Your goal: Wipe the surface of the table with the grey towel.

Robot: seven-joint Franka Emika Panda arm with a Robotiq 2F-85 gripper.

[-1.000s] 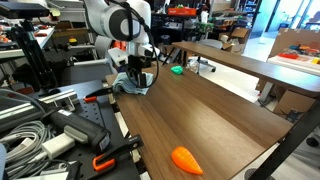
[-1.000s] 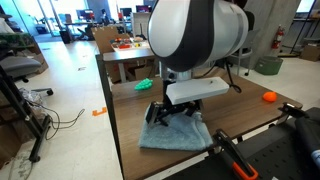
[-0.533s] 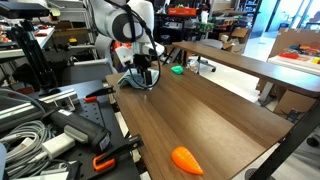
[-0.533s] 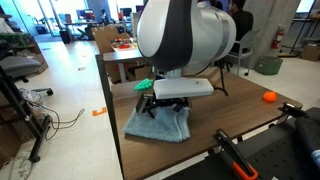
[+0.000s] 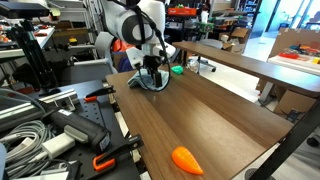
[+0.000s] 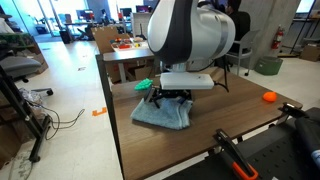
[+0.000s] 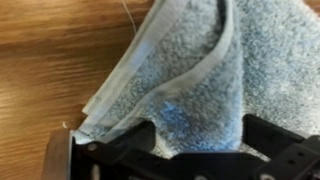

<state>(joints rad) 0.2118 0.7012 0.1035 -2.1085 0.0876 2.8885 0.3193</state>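
The grey towel (image 6: 160, 111) is at the far end of the table, so my gripper should go back the other way and pull it across the open wood (image 6: 222, 107) toward the orange carrot-like object.
The grey towel (image 6: 160, 111) lies rumpled on the dark brown table (image 5: 210, 110) near its far end, and it shows in both exterior views (image 5: 152, 82). My gripper (image 5: 152, 72) presses down on the towel with its fingers open around a raised fold of it. In the wrist view the blue-grey cloth (image 7: 190, 80) fills the frame, and a fold sits between my gripper's black fingers (image 7: 195, 130). The table's wood grain shows to the left (image 7: 50, 80).
An orange carrot-like object (image 5: 186, 159) lies near the table's front end, also seen small at the far side (image 6: 268, 97). A green object (image 5: 177, 70) lies beyond the towel. Cables and clamps (image 5: 60, 125) crowd the bench beside the table. A tan table (image 5: 250, 60) stands behind.
My gripper has dragged the towel along the table toward the green object. The towel has bunched and shifted with it.
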